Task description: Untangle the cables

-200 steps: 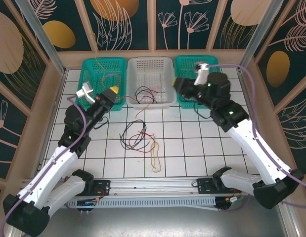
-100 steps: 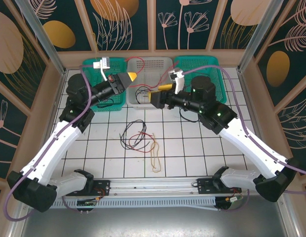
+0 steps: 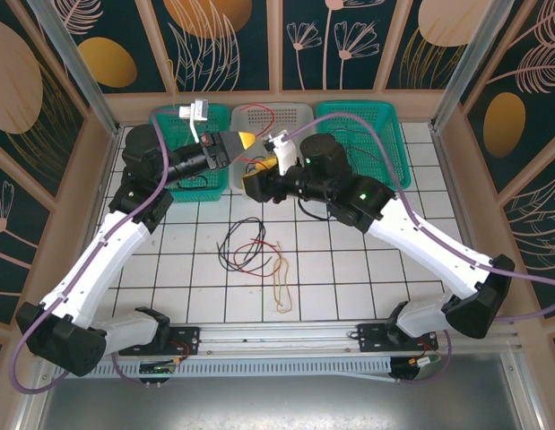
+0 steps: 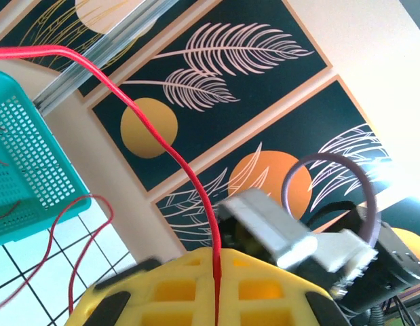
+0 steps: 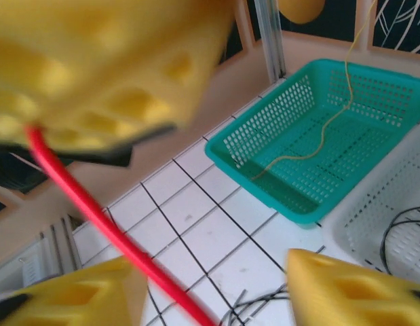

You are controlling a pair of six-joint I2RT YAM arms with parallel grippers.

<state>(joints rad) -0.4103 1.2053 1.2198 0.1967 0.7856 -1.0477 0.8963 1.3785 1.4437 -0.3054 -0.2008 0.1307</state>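
Observation:
The red cable [image 5: 104, 224] is in my left gripper, far from the teal basket of red cables [image 3: 376, 139], so next my right gripper takes the red cable and brings it to the basket.
My left gripper [image 3: 247, 139] is raised over the white basket [image 3: 299, 112], its yellow fingers shut on a red cable [image 4: 176, 156]. That cable arcs up over the basket [image 3: 259, 109] and away to the left. My right gripper [image 3: 264, 170] sits just right of and below the left one. It is open, and the red cable [image 5: 94, 210] runs between its fingers, close to the left finger [image 5: 74, 299]. More cables lie on the tiles: a black and red tangle [image 3: 246, 251] and a yellow loop [image 3: 281, 282].
Three baskets line the back wall. The left teal basket [image 5: 318, 204] holds a thin yellow cable [image 5: 332, 122], and a black cable [image 5: 399, 231] lies in the white one. The right teal basket [image 3: 367, 112] sits behind my right arm. Walls enclose the table.
My left gripper rose higher from above the left teal basket, lifting the red cable over the white basket. My right arm swung left from the right basket to the left gripper.

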